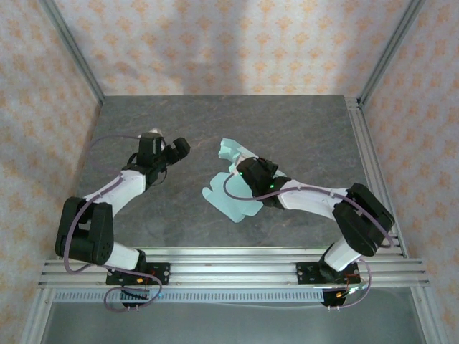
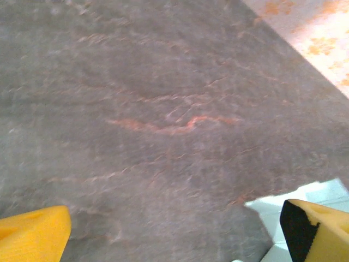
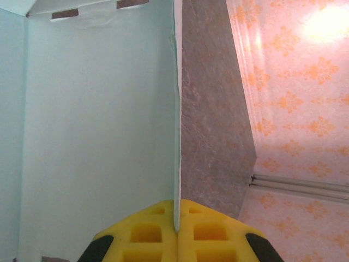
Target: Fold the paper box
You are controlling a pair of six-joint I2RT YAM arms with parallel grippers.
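The robot's right gripper is holding the box's far side point(image 3: 176, 120) upright, so the left gripper should keep moving along the open way until its fingers reach that side's end flap point(image 1: 227, 149).
The paper box point(image 1: 231, 198) is a pale mint-blue die-cut sheet lying mid-table, its far flap point(image 1: 231, 150) raised off the surface. My right gripper point(image 1: 242, 174) is shut on the sheet's right edge. In the right wrist view the yellow fingers point(image 3: 147, 234) pinch the thin card edge-on, and the sheet point(image 3: 98, 109) spreads out to the left with two slots near its top. My left gripper point(image 1: 179, 147) hovers left of the sheet, open with nothing between its fingers. In the left wrist view its yellow fingertips point(image 2: 32, 234) stand wide apart, and a corner of the sheet point(image 2: 305, 199) shows beside the right one.
The dark grey stone-patterned tabletop point(image 1: 301, 129) lies around the sheet. Aluminium rails point(image 1: 229, 269) run along the near edge and up the right side point(image 1: 369, 150). Patterned walls close in the back and sides.
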